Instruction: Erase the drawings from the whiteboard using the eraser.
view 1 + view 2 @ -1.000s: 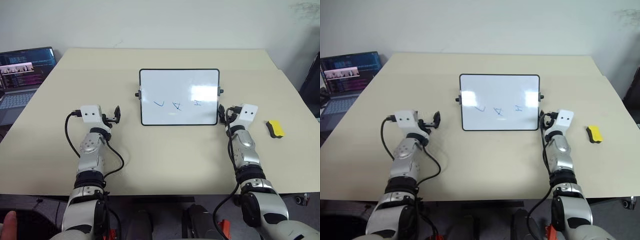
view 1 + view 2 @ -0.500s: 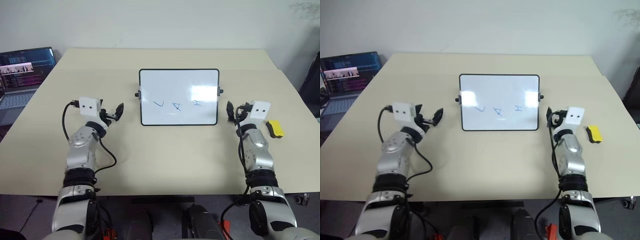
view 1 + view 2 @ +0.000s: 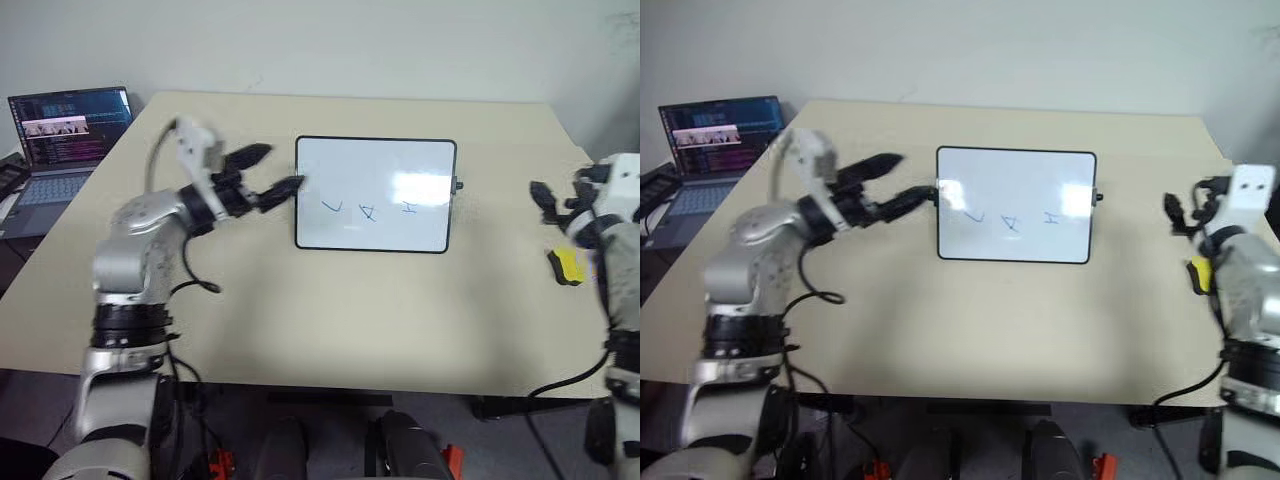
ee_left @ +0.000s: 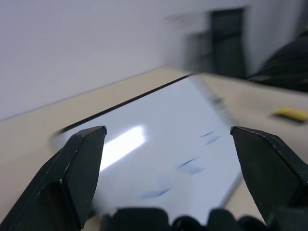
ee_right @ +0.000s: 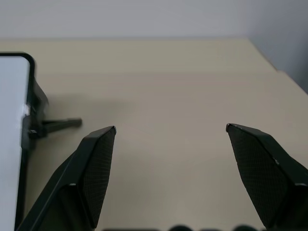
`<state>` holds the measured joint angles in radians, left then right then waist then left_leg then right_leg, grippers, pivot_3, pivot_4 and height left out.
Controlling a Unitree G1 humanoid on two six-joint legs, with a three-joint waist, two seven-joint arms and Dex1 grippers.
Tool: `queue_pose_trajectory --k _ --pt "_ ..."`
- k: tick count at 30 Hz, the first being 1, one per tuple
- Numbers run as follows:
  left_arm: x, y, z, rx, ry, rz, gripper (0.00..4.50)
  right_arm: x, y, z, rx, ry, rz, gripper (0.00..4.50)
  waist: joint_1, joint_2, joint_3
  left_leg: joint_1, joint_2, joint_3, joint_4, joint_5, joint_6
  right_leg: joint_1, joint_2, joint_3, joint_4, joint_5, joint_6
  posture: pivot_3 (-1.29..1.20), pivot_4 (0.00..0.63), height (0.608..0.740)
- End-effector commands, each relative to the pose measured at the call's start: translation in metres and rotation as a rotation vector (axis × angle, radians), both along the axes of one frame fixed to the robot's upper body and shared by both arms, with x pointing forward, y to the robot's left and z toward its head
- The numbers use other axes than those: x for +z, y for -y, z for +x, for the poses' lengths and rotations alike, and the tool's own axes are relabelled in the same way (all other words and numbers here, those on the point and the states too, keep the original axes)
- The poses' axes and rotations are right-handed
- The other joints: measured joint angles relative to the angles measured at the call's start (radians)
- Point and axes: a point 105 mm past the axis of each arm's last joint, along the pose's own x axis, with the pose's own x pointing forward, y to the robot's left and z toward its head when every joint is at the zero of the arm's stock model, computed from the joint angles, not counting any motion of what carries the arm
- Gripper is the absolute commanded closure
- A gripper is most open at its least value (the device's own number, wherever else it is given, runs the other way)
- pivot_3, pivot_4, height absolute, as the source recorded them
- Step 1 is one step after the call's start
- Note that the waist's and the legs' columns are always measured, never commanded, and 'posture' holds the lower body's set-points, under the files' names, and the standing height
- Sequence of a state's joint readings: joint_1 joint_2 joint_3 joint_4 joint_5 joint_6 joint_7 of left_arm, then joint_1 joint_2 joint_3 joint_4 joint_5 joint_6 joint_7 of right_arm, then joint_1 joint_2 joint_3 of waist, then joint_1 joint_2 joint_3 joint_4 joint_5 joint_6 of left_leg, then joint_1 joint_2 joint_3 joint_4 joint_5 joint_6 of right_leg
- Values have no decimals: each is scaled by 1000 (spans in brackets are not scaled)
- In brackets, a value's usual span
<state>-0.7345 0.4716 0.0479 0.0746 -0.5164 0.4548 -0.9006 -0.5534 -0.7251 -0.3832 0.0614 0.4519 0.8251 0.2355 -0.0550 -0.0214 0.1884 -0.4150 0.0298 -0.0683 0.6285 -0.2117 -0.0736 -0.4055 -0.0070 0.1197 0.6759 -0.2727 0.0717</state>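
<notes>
I should keep moving my right gripper's open fingers over the yellow eraser [image 3: 569, 267] until they close across its narrow middle, because the eraser lies free beside them.
The whiteboard [image 3: 376, 170] stands at the middle of the table, with thin blue drawings [image 3: 370, 211] in a row on its lower half. My left gripper [image 3: 274, 172] hovers open just off the board's left edge, pointing across it. In the left wrist view the drawings [image 4: 192, 166] show between the wide-spread fingers [image 4: 79, 163]. The yellow eraser [image 3: 568, 265] rests on the table at the right, partly hidden by my right arm. My right gripper [image 3: 556, 194] is raised, open and empty, to the right of the board and just beyond the eraser.
An open laptop [image 3: 62, 135] stands at the table's far left corner. The beige table [image 3: 350, 320] stretches bare in front of the board. In the right wrist view the board's black side knob [image 5: 48, 126] sticks out towards bare tabletop.
The head camera has shifted. My left arm has risen and swung right, up to the board's left edge. My right arm has lifted and moved right, from the board's corner to over the eraser.
</notes>
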Motion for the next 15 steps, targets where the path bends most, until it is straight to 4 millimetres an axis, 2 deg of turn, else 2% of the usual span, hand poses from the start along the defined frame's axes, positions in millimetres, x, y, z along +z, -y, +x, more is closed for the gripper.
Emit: queue_pose_trajectory --k 1,5,10,12,15 --pt "-12 40 -3 -122 3 64 0 0 19 -6 -57 -100 21 517 -6 0 0 0 0 0 0 0 0 0 0 0 0 0 0 0 150 740" --pt "-51 101 -5 -223 4 170 0 -22 36 -16 -65 -295 23 517 -10 0 0 0 0 1 0 0 0 0 0 2 -1 0 0 0 150 740" --pt "-86 145 -20 -330 27 250 0 -32 49 -17 -61 -408 -8 517 -18 1 0 0 0 2 0 0 0 0 0 3 -2 0 0 0 150 740" --pt "-96 158 -28 -362 42 270 0 -36 55 -16 -68 -447 -13 517 -19 1 0 0 -1 4 0 0 0 0 0 4 -2 0 0 0 150 740" --pt "-103 163 -33 -375 49 281 0 -39 56 -13 -54 -462 -6 517 -21 1 0 0 -1 4 0 0 0 0 0 4 -2 0 1 0 150 740"
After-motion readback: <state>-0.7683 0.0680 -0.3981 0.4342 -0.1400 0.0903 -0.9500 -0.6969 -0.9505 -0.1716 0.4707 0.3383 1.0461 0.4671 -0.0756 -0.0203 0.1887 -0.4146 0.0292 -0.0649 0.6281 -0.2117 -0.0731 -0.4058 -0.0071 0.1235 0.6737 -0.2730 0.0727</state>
